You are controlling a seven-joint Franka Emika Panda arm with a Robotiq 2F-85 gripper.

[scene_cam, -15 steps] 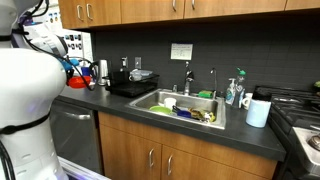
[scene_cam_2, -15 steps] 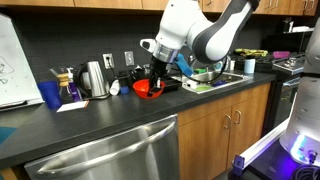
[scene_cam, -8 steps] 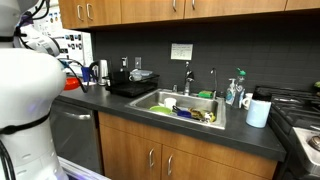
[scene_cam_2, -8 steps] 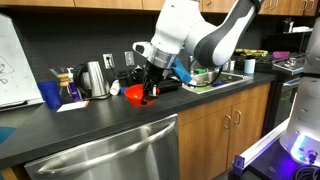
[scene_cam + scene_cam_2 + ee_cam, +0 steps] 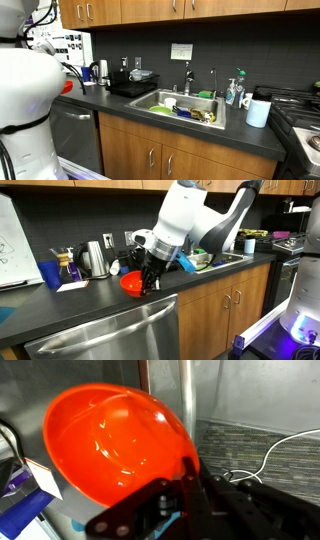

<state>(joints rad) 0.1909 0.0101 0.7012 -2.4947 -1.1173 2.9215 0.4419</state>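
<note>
Next, my gripper carries the red-orange bowl [image 5: 131, 284] back to the counter [image 5: 92, 93] beside the black tray before letting go of it, because the bowl sticks out over the countertop's front edge.
My gripper [image 5: 149, 279] is shut on the rim of a red-orange bowl [image 5: 131, 282] and holds it just above the dark countertop [image 5: 90, 305], near its front edge. In the wrist view the bowl [image 5: 110, 445] fills the left and middle, tilted with its shiny inside facing the camera, and the black fingers [image 5: 190, 472] pinch its rim at the lower right. In an exterior view only a sliver of the bowl [image 5: 67, 86] shows behind the white arm.
A kettle [image 5: 95, 258], a coffee carafe [image 5: 67, 265] and a blue cup [image 5: 51, 275] stand at the back of the counter. A black tray [image 5: 133, 87] sits beside the sink [image 5: 185, 107], which holds dishes. A light blue container [image 5: 258, 111] stands near the stove.
The arm has carried the red bowl away from the black tray, towards the counter's front edge and lower. It has slid mostly out of sight behind the arm in an exterior view.
</note>
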